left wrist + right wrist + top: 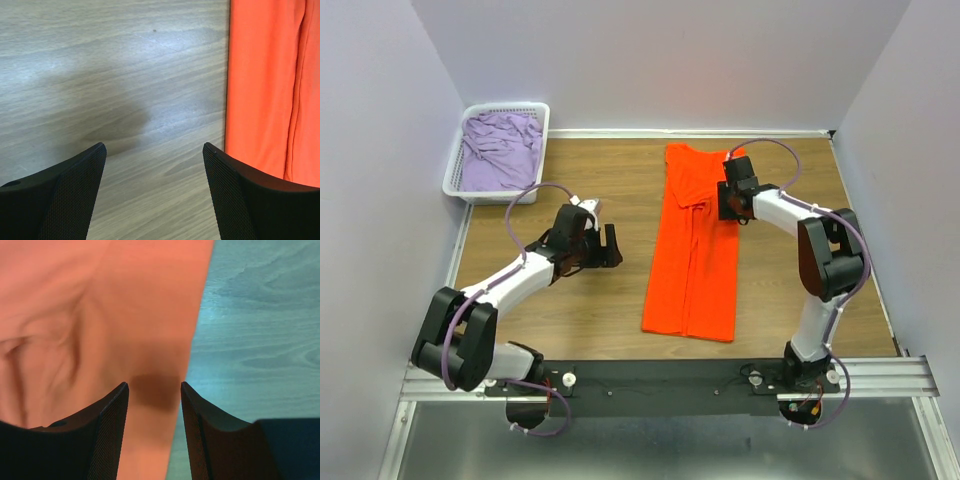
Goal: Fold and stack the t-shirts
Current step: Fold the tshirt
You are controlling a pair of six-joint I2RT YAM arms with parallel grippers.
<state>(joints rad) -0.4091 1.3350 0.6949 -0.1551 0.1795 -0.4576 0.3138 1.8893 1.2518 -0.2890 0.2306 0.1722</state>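
The orange t-shirt is lying in a long flat strip [695,262] with its hem free. My left gripper should keep going toward the near hem corner [647,326] until its fingers are on both sides of it.
The bright orange t-shirt [692,250] lies flat in the middle of the table, folded lengthwise into a long strip with its neck at the far end. The pale lilac t-shirt [500,150] sits crumpled in the white basket [506,106] at the back left. My left gripper [610,245] hovers open over bare wood [154,147], just left of the orange t-shirt's edge [260,90]. My right gripper [723,203] is over the orange strip's right edge near the neck end. Its jaws [154,385] stand apart above flat orange cloth [100,305], holding nothing.
Grey walls close in the wooden table on the left, back and right. The basket fills the back left corner. A black rail with both arm bases [670,380] runs along the near edge.
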